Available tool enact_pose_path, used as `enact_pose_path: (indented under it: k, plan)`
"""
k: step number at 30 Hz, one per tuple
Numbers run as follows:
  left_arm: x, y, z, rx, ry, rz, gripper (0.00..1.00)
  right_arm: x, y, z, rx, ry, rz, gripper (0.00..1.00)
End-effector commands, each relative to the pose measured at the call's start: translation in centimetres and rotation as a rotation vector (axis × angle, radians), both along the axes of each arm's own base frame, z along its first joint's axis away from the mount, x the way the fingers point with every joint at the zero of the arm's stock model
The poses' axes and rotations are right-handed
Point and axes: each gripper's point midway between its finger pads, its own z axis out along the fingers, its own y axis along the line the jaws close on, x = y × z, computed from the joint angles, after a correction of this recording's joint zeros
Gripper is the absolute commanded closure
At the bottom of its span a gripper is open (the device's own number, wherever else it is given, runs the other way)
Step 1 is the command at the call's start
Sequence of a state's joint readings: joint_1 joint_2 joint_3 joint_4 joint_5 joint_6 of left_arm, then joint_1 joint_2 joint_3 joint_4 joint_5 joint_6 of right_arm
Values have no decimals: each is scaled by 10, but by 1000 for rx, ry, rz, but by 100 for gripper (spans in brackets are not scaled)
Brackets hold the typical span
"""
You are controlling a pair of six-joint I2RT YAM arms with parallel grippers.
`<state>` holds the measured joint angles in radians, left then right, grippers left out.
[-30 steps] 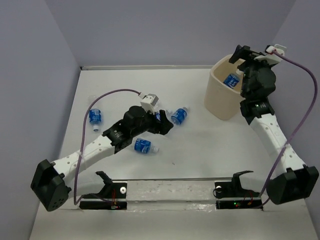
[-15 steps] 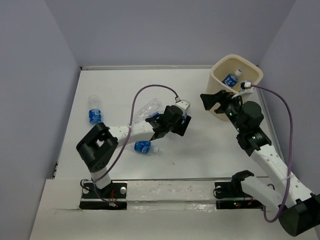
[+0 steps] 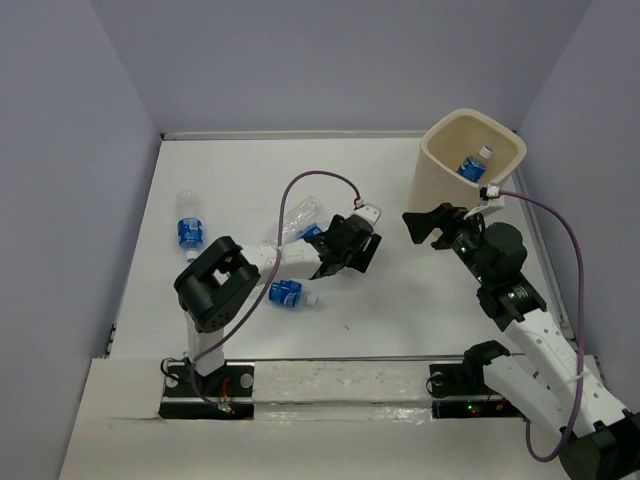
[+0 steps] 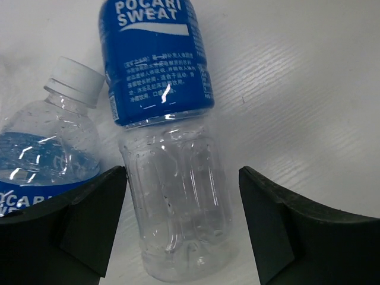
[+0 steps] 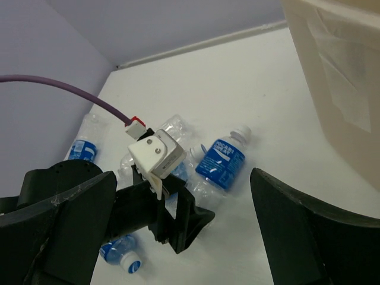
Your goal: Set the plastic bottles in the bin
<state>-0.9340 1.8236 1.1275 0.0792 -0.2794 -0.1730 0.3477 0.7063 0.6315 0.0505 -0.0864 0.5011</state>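
The white cap [image 5: 241,133] is still on. The bottle with a blue label [image 5: 221,163] should therefore stay round when I carry it to the bin.
My left gripper [image 3: 352,250] is open and low over the table's middle. Its fingers straddle the clear lower half of a plastic bottle [image 4: 169,178] with a blue label, which lies flat and also shows in the right wrist view [image 5: 221,159]. A second bottle [image 4: 47,148] lies just left of it. Two more bottles lie at the far left [image 3: 188,226] and near the left arm [image 3: 286,293]. The cream bin [image 3: 445,185] stands at the back right with one bottle [image 3: 471,166] inside. My right gripper [image 3: 428,222] is open and empty, in the air in front of the bin.
A clear crumpled bottle [image 3: 298,213] lies behind the left gripper. Purple cables loop over both arms. The bin's wall [image 5: 338,77] is close on the right of the right gripper. Grey walls close in the table on three sides.
My right gripper has come out of the bin and moved left and forward, empty. My left arm has folded and its gripper has moved right over the middle bottle.
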Motion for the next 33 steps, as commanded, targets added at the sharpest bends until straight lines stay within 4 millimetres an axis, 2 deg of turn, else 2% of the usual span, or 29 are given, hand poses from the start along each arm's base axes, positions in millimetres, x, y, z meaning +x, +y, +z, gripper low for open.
enact_pose_path:
  k: [1, 4, 5, 6, 8, 9, 10, 11, 12, 13, 14, 15, 20, 21, 22, 24, 27, 29, 32, 33]
  plan:
    - [3, -4, -7, 9, -19, 23, 19, -4, 5, -25, -15, 64, 30, 0]
    - [-4, -11, -3, 2, -42, 2, 32, -8, 4, -39, -20, 102, 31, 0]
    - [-6, -11, -2, 0, -44, -2, 32, -8, 4, -39, -17, 102, 28, 0]
    - [-10, -12, -3, -1, -46, -8, 37, -8, 2, -44, -18, 113, 21, 0]
    - [-12, -13, 2, -19, -53, -6, 45, -9, -1, -57, -34, 156, 2, 0]
    - [-12, -14, 4, -30, -58, -3, 46, -9, -1, -61, -37, 170, 2, 0]
    - [-16, -13, 8, -44, -60, -3, 53, -10, 0, -63, -39, 186, 11, 0]
    - [-20, -17, 13, -77, -54, -10, 55, -9, 2, -65, -39, 199, 15, 0]
    - [-26, -16, 21, -106, -61, -17, 56, -10, 3, -67, -32, 218, 20, 0]
    - [-28, -15, 16, -112, -52, -19, 56, -10, 3, -70, -30, 229, 19, 0]
    - [-34, -23, 37, -186, -71, -43, 57, -10, 5, -69, -21, 235, 24, 0]
    - [-41, -21, 48, -239, -70, -47, 57, -11, 7, -71, -7, 253, 32, 0]
    - [-66, -32, 90, -445, -99, -134, 58, -10, 17, -75, 67, 281, 60, 0]
    - [-75, -37, 95, -464, -105, -162, 58, -10, 20, -76, 79, 285, 73, 0]
    - [-81, -36, 99, -469, -122, -185, 58, -7, 24, -68, 108, 256, 88, 0]
    - [-96, -44, 108, -505, -134, -234, 57, -6, 32, -71, 117, 268, 129, 0]
    - [-108, -50, 122, -568, -138, -297, 57, -9, 48, -77, 123, 290, 227, 0]
    - [-111, -52, 126, -580, -136, -311, 57, -10, 56, -70, 135, 267, 276, 0]
    - [-118, -53, 134, -605, -138, -346, 57, -7, 57, -67, 136, 255, 276, 0]
    - [-121, -53, 138, -617, -141, -359, 57, -6, 57, -66, 136, 252, 277, 4]
